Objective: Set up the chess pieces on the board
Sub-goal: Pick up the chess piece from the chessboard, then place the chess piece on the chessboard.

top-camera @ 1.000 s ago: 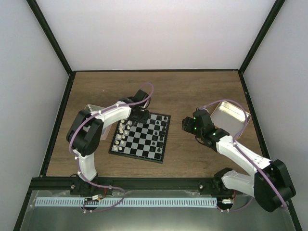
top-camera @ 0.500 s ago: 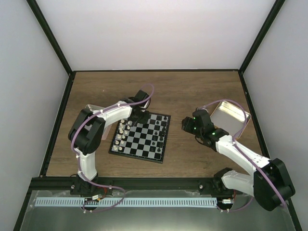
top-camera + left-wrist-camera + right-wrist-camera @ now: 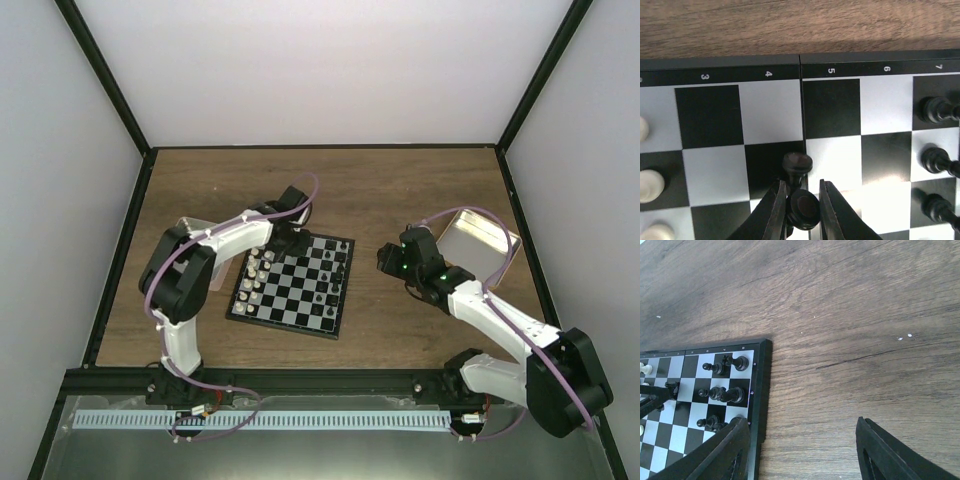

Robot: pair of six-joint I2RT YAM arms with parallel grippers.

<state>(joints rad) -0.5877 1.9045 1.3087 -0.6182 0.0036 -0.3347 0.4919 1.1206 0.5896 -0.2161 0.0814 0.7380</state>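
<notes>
I should keep moving the black piece in my left gripper toward my right gripper [image 3: 377, 260], which is open beside the black pieces [image 3: 337, 276], until my right gripper closes on that piece.
The board [image 3: 287, 324] lies at the table's middle left. White chess pieces [image 3: 255, 275] stand along its left side and black ones [image 3: 335, 272] along its right. My left gripper [image 3: 289, 243] is over the board's far edge. In the left wrist view the left gripper [image 3: 799, 209] is shut on a black chess piece [image 3: 802, 206], which is tilted, head [image 3: 797, 162] towards rows 4 and 5 of the board [image 3: 830, 70]. My right gripper [image 3: 386, 258] is open and empty over bare wood right of the board; in the right wrist view the right gripper [image 3: 802, 450] is beside the board's edge [image 3: 762, 385].
A silver tin [image 3: 482, 238] sits at the right behind my right arm. Another shallow tin [image 3: 188, 228] shows left of the board, partly under my left arm. Black pieces [image 3: 936, 109] and white pieces [image 3: 650, 185] flank the held piece. Pale walls frame the table.
Nearly nothing. My left gripper stays at the board's far edge and my right gripper has shifted only slightly.
</notes>
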